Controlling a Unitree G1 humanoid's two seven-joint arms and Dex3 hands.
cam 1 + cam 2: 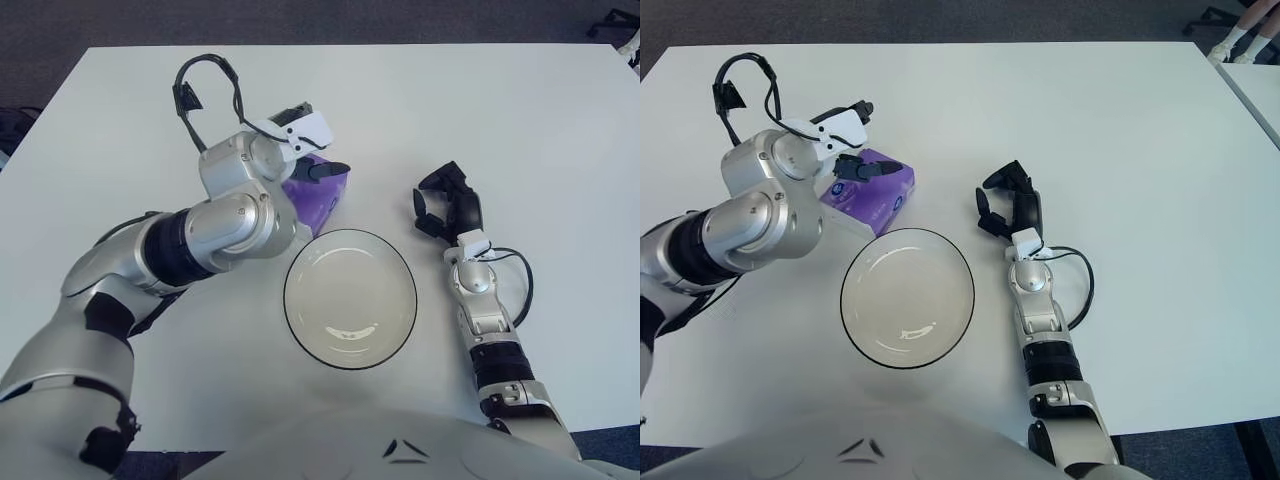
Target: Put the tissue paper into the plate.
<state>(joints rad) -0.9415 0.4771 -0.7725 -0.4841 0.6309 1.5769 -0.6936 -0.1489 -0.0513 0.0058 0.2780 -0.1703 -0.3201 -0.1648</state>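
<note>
I expect the tissue pack [316,198] to crease and bend in my left gripper when I lift it, since the purple wrapper [324,190] shows soft, uneven shading.
A purple tissue pack [323,196] lies flat on the white table, just behind the plate's left rim. The round plate [350,300], pale with a dark rim, sits in the middle near me with nothing in it. My left hand [318,140] hovers over the pack's left and far side, hiding part of it. Its fingers are spread: a black one reaches past the far edge and another black fingertip [864,169] sits over the pack's top. My right hand [447,208] shows to the right of the plate, fingers curled and holding nothing.
A black cable loop [205,85] sticks up from my left wrist. A thin cable [520,280] curls beside my right forearm. The white table [480,110] stretches wide behind and to the right; dark floor lies beyond its edges.
</note>
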